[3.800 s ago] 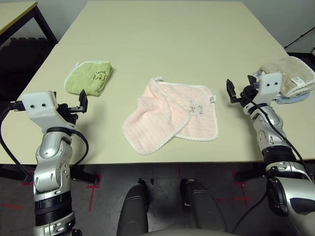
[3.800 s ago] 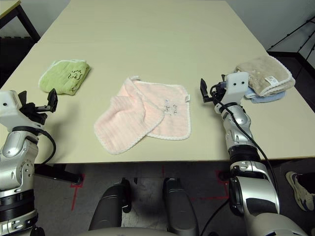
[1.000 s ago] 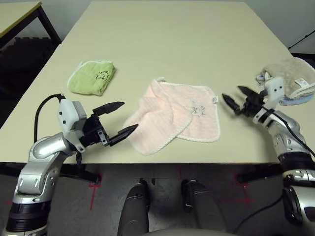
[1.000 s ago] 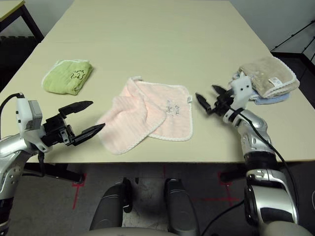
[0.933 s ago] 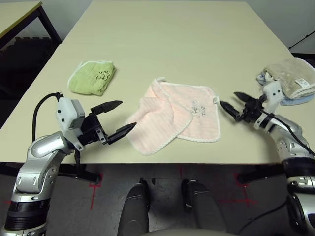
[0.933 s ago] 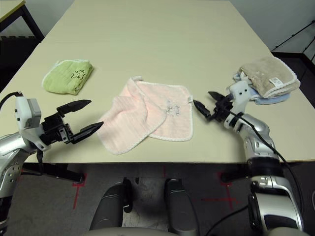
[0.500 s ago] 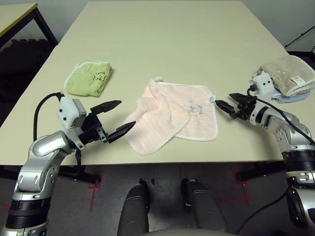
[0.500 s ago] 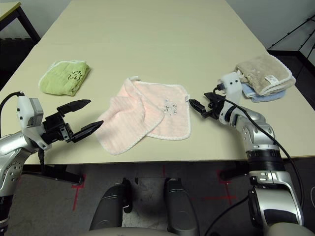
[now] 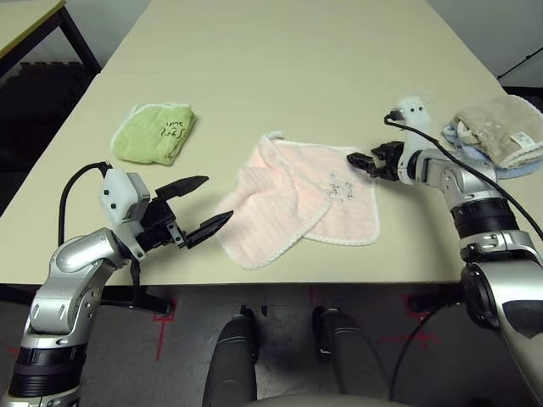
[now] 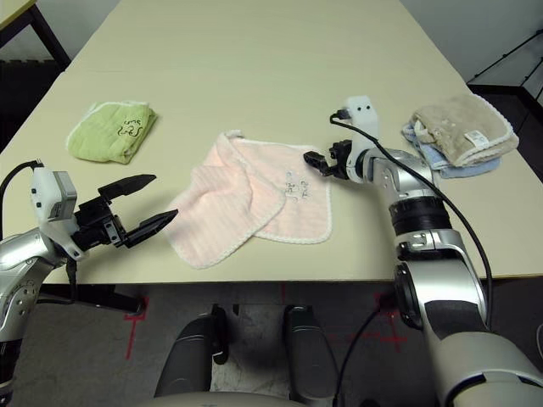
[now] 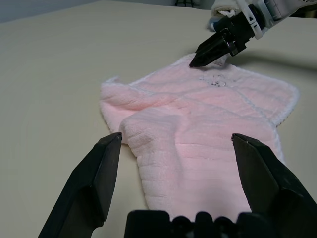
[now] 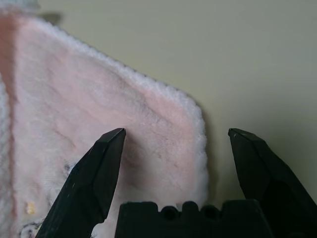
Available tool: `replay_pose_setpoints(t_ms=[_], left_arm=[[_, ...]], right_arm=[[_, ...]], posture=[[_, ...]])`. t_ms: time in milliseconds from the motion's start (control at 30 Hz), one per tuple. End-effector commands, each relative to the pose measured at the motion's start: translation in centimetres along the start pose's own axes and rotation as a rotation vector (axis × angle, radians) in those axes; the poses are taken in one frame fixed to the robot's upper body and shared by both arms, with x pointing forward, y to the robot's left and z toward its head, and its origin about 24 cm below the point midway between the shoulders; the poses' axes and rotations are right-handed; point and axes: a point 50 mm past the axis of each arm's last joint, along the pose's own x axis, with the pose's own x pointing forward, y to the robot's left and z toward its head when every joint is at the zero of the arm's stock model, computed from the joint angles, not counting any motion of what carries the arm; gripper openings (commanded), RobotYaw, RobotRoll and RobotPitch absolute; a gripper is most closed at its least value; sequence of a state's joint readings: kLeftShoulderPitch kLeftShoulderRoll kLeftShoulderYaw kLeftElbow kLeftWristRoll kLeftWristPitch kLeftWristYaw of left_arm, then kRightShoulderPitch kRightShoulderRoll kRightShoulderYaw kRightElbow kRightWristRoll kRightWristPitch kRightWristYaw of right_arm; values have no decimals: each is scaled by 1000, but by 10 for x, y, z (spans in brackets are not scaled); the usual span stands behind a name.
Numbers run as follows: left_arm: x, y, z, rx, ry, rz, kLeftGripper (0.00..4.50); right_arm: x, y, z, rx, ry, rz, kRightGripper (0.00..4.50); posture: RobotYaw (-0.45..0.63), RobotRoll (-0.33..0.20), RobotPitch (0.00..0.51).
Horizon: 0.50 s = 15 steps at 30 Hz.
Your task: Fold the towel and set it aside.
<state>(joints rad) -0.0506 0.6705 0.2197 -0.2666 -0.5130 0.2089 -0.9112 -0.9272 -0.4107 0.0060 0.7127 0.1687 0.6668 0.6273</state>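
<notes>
The towel's flap (image 9: 271,208) lies loosely over the towel's middle, so the towel will unfold into a long, limp, trailing sheet when I pull its corner.
The towel (image 9: 297,199), pale pink with a white trim, lies rumpled near the table's front edge, one flap lapped over its middle. A small grey motif (image 9: 339,185) shows near its far right corner. My left gripper (image 9: 217,199) hovers open just left of the towel's near left edge, its fingers pointing at the cloth; in the left wrist view the towel (image 11: 198,124) lies beyond the open left gripper (image 11: 176,141). My right gripper (image 10: 309,158) is at the towel's far right corner. In the right wrist view it (image 12: 176,134) stands open with that corner (image 12: 163,129) between its fingers.
A folded light green towel (image 9: 155,134) lies at the left of the table. A beige towel (image 9: 501,136) stacked on a blue one (image 10: 441,161) sits at the right edge. The table's front edge (image 9: 339,275) is close below the pink towel.
My right gripper has swung left and forward, from beside the towel's right edge to its far right corner. The left gripper has barely moved.
</notes>
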Motion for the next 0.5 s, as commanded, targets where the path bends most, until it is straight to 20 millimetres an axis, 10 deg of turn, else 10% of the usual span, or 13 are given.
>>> replay_pose_setpoints(t_ms=[33,500], left_arm=[[0,-5,2,2,3,-1,4500],[1,-5,3,-4,9,6,4500]], right_arm=[[4,-3,-6,-57,49,-12,4492],[9,-9,-17,-34,141,-104,4492]], posture=[[-52,0,156],[-51,0,170]])
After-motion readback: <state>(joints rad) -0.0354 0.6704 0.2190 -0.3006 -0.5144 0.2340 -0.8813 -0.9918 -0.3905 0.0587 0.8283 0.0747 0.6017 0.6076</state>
